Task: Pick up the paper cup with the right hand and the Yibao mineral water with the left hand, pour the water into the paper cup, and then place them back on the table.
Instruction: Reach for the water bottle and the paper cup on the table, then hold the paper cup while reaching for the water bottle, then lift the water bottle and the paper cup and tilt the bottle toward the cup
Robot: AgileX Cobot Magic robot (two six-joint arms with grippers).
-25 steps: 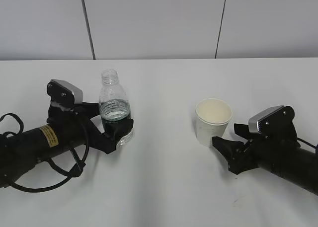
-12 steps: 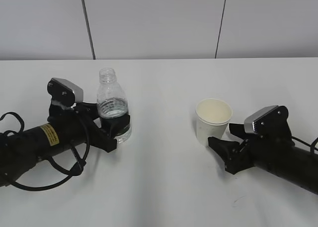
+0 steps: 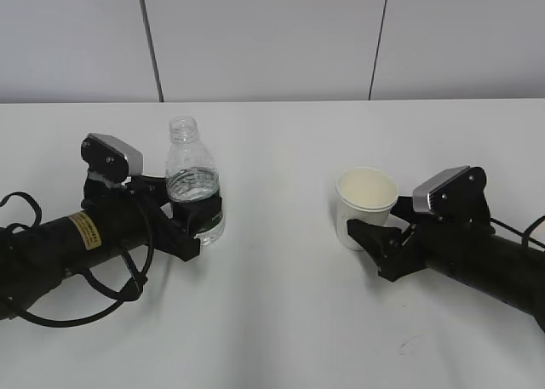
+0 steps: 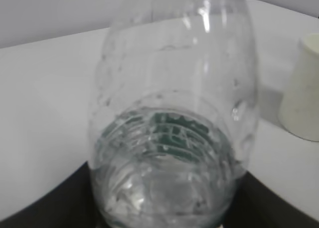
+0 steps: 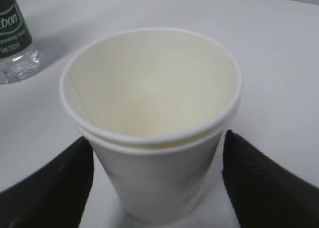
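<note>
The stacked rims [image 5: 152, 144] sit tight against each other, so the nested layers of the paper cup [image 3: 365, 208] should come up as one when the robot lifts it.
The Yibao mineral water [image 3: 194, 180] stands upright at the left, uncapped, with a little water in its bottom. My left gripper [image 3: 201, 225] is shut on its lower body, over the green label; in the left wrist view the bottle [image 4: 169, 138] fills the space between the black fingers [image 4: 60, 203]. The paper cup [image 3: 366, 203] stands upright on the table [image 3: 281, 312] at the right and looks empty. My right gripper [image 3: 371, 232] is open, with a finger on either side of the cup [image 5: 149, 138] low down. The right wrist view shows small gaps and two stacked rims.
A grey panelled wall runs behind the table's far edge. The left arm's black cable [image 3: 102, 295] loops on the table beside the arm. The cup also shows at the right edge of the left wrist view [image 4: 304, 88], and the bottle at the top left of the right wrist view [image 5: 12, 33].
My right gripper has moved left toward the cup, and its fingers now flank it. My left gripper stayed in place, and the bottle shifted slightly left in its fingers, then stayed still.
</note>
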